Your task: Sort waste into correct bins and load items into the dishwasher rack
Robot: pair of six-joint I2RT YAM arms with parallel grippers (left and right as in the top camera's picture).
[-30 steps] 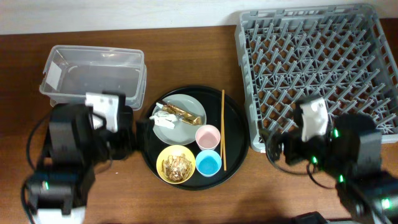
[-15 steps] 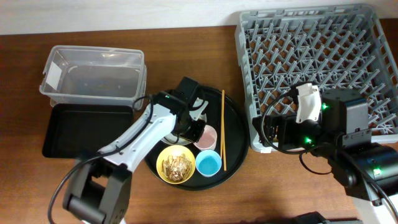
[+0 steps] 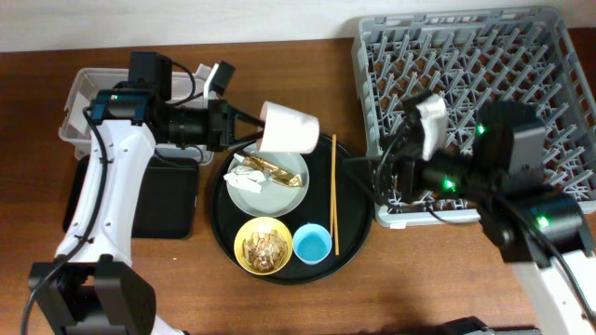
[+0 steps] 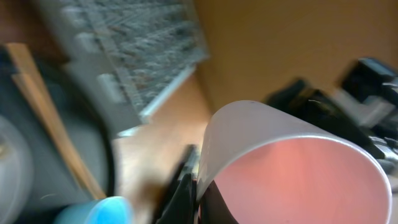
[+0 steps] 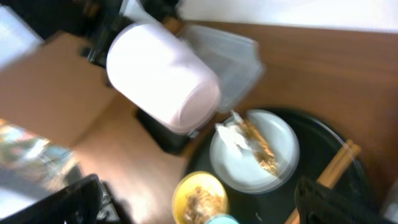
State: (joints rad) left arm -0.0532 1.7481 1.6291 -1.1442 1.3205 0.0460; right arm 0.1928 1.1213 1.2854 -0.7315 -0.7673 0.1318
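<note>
I should use my right gripper to take the cup by its base (image 3: 313,135) and put it in the rack, because my left gripper is pinching the pinkish-white cup's rim (image 3: 267,127) far from the dishwasher rack.
My left gripper (image 3: 254,130) is shut on the rim of the small pinkish-white cup (image 3: 290,128), holding it tipped on its side above the round tray's back edge. In the left wrist view the fingers (image 4: 186,194) pinch the cup (image 4: 292,168) wall. The grey-green plate (image 3: 270,181) carries crumpled white paper (image 3: 244,179) and a golden wrapper (image 3: 272,169). Food scraps fill the yellow bowl (image 3: 263,246) beside the light blue cup (image 3: 312,244) and chopstick (image 3: 334,191). My right gripper (image 3: 365,177) stands open between tray and dishwasher rack (image 3: 475,93).
The round black tray (image 3: 354,200) holds the dishes. At the back left stands the clear tub (image 3: 140,107), with the shallow black rectangular tray (image 3: 163,200) in front of it. My left arm crosses over both bins.
My left gripper shut on the pinkish-white cup and lifted it off the round tray toward the back. My right arm swung left toward the tray.
</note>
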